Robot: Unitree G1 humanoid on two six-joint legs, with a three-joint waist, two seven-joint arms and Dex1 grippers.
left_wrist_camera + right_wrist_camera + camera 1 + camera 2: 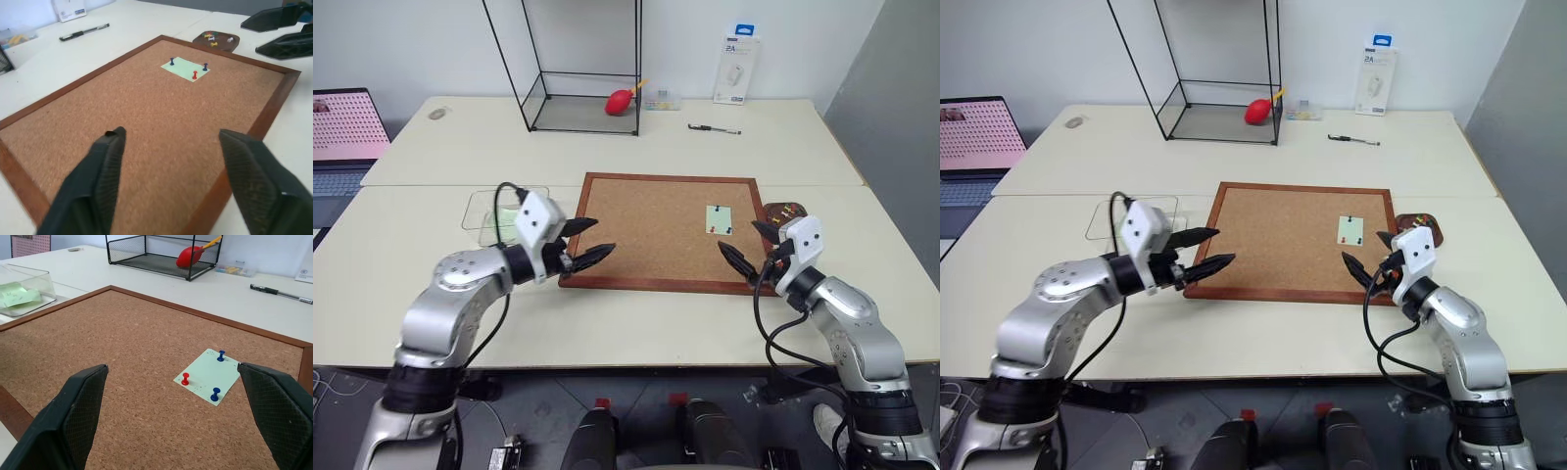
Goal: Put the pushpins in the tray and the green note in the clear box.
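Observation:
My gripper will pull out the blue pushpin alone, and the flat green note (719, 219) will stay in place because the red pushpin (713, 230) also holds it.
The green note (720, 218) lies on the right part of the corkboard (646, 235), held by three pushpins: a red one (185, 378) and two blue ones (221, 355). The dark brown tray (785, 211) sits just past the board's right edge with several coloured pushpins in it. The clear box (494, 211) stands left of the board with pale green paper inside. My left gripper (604, 236) hovers open over the board's left edge, empty. My right gripper (737, 236) stands open and empty at the board's front right corner, close to the note.
A tall black open wire rack (578, 69) with a red object (620, 101) stands at the back. A pen (713, 128) and a white package (739, 69) lie at the back right. A laptop (342, 137) sits at the far left.

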